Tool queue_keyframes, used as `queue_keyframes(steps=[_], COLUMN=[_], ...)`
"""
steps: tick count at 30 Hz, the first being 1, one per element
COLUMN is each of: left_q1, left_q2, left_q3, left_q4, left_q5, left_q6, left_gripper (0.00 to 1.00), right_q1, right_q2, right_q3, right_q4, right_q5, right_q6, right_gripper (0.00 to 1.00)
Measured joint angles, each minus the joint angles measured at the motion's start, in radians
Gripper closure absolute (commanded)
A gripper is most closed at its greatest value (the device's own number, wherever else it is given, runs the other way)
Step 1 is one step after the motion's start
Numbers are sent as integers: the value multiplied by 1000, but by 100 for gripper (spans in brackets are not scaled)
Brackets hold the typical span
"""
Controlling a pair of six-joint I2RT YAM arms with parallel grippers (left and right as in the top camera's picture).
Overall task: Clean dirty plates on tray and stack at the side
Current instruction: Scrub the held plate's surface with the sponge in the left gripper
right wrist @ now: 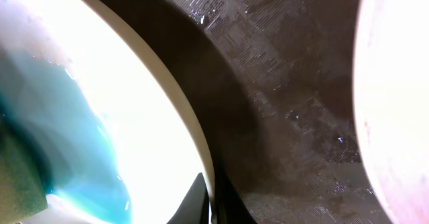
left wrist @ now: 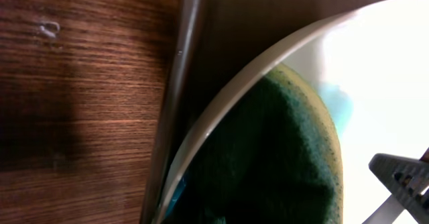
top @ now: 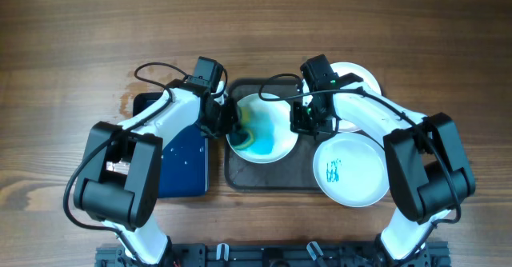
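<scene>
The plate's middle [top: 264,135] is covered in blue and the sponge is at the plate's edge [top: 231,140] next to the tray's rim, so next my left gripper wipes back toward my right gripper.
A white plate [top: 268,131] smeared with blue sits on the dark tray [top: 240,175]. My left gripper [top: 228,123] is shut on a green sponge [top: 242,129] that rests on the plate's left part; the sponge fills the lower middle of the left wrist view [left wrist: 281,157]. My right gripper [top: 302,121] is shut on the plate's right rim, with one finger on each side of it [right wrist: 213,200]. A second white plate [top: 352,169] with blue marks lies at the tray's right. Another white plate [top: 356,79] lies at the back right.
A dark blue tray [top: 182,159] lies on the wooden table left of the plate's tray, under my left arm. The tray's raised left rim [left wrist: 181,83] runs close beside the plate's edge.
</scene>
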Motion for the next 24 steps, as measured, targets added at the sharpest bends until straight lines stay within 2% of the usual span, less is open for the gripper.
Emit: queue_keyframes(steps=[4, 7, 11, 13, 18, 22, 24], left_q1=[-49, -124, -247, -265, -219, -58, -4], left_q2=[-5, -2, 14, 17, 19, 21, 21], left_q3=[3, -2, -12, -17, -30, -31, -25], left_q4=[12, 85, 179, 203, 243, 246, 200], left_q5=[-43, -13, 55, 73, 89, 64, 68], left_q6=[30, 34, -20, -46, -65, -57, -40], left_gripper=[96, 96, 96, 96, 96, 96, 96], right_q1=[0, 0, -2, -2, -3, -2, -2], right_q2=[0, 0, 0, 0, 0, 0, 0], right_q3=[0, 0, 0, 0, 1, 1, 1], right_q4=[-1, -4, -8, -11, -17, -25, -26], right_q5=[0, 0, -2, -2, -2, -10, -10], right_q6=[0, 0, 0, 0, 0, 0, 3], right_gripper=[96, 96, 96, 96, 96, 96, 96])
